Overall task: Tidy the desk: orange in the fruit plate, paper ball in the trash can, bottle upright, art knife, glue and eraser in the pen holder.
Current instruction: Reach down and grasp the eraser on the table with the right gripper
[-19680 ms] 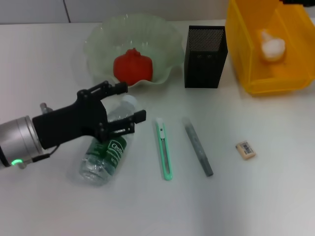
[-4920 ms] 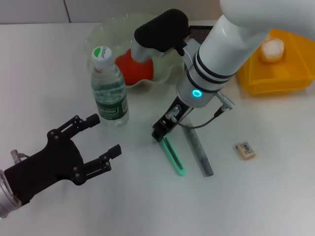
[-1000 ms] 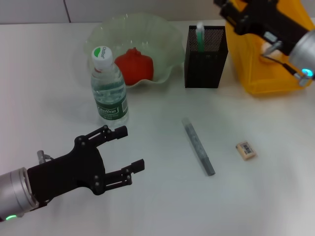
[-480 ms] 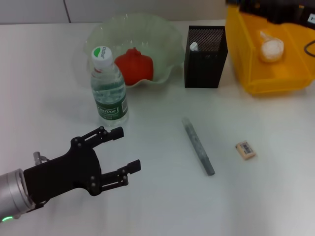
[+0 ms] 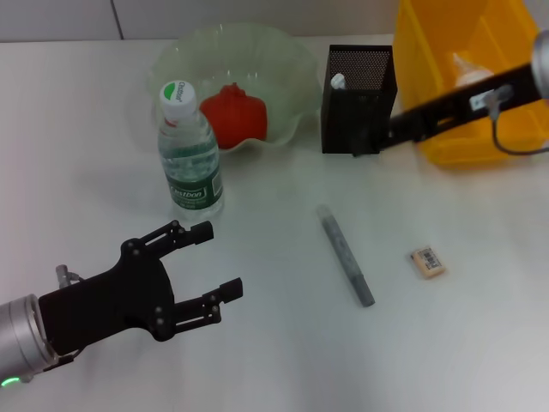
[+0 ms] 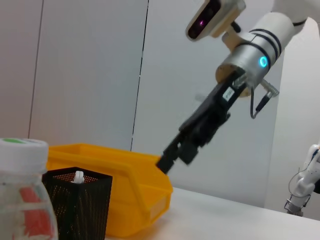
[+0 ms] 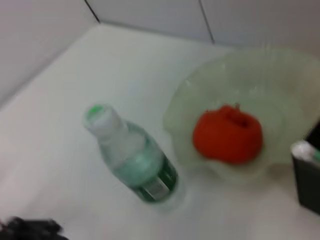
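The eraser (image 5: 428, 262) is lying clear of the grey art knife (image 5: 346, 257), so I keep lowering my right gripper toward the eraser until its fingers close around it.
My left gripper (image 5: 220, 258) is open and empty, low over the table in front of the upright water bottle (image 5: 190, 167). The orange (image 5: 232, 113) lies in the green fruit plate (image 5: 287, 53). The art knife's tip (image 5: 340, 81) sticks out of the black mesh pen holder (image 5: 358, 103). The grey glue stick (image 5: 346, 255) and the eraser (image 5: 427, 261) lie on the table. The paper ball (image 5: 465, 63) is in the yellow trash bin (image 5: 446, 146). My right gripper (image 5: 395, 130) hangs between the pen holder and the bin; it also shows in the left wrist view (image 6: 172, 155).
The right wrist view shows the bottle (image 7: 132, 160), the orange (image 7: 227, 132) and an edge of the pen holder (image 7: 306, 177). The left wrist view shows the bottle cap (image 6: 20, 150), the pen holder (image 6: 75, 202) and the bin (image 6: 130, 187).
My right arm has swung from above the yellow bin down to the gap between the pen holder and the bin. My left gripper has moved away from the bottle.
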Controlling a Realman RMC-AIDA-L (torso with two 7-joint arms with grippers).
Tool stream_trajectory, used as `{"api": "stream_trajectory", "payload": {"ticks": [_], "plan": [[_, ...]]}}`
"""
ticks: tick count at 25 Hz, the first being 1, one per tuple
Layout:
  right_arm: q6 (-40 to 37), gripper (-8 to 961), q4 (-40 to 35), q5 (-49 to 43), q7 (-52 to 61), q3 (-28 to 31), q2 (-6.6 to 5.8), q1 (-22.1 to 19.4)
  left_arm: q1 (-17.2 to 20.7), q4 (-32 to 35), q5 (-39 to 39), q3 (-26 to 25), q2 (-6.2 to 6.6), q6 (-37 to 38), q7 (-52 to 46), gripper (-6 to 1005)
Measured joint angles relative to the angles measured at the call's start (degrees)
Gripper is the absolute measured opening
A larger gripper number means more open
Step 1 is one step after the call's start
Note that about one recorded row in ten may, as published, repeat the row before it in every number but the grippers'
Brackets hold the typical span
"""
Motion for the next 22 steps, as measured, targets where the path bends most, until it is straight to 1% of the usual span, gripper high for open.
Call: {"api": "stream_trajectory", "payload": {"ticks": [1,4,5,6,10,16,17,22], "plan": [[0.0,840,0.0,0.0,0.0,0.0,0.00,0.0,0.0,0.0,0.0,0.0,0.00,0.0,0.0,827],[-2.2,839,-0.5,-7.7,4.7,-2.2,-0.01,1.2,0.0,0.0,0.0,0.0,0.00,-0.1,0.0,827],[-4.3,839,-0.4,-11.5,5.7,-4.1,-0.04,1.8,0.0,0.0,0.0,0.0,0.01,-0.2,0.0,827],[-4.3,838,-0.4,-11.5,5.7,-4.1,-0.04,1.8,0.0,0.0,0.0,0.0,0.01,-0.2,0.0,827],[-7.3,837,1.1,-16.9,7.2,-9.0,0.00,2.1,-0.2,-0.2,0.0,0.0,0.02,-0.3,0.0,827],[-6.7,834,4.4,-18.7,8.6,-12.2,0.10,1.9,-0.4,-0.2,0.0,0.0,-0.02,-0.5,0.0,827],[-5.9,834,5.9,-18.9,9.7,-12.8,0.11,1.9,-0.4,-0.2,0.0,0.0,-0.05,-0.5,0.0,827],[-3.7,832,7.6,-20.8,12.1,-14.7,0.19,2.0,-0.5,0.0,0.0,0.0,-0.13,-0.5,0.0,827]]}}
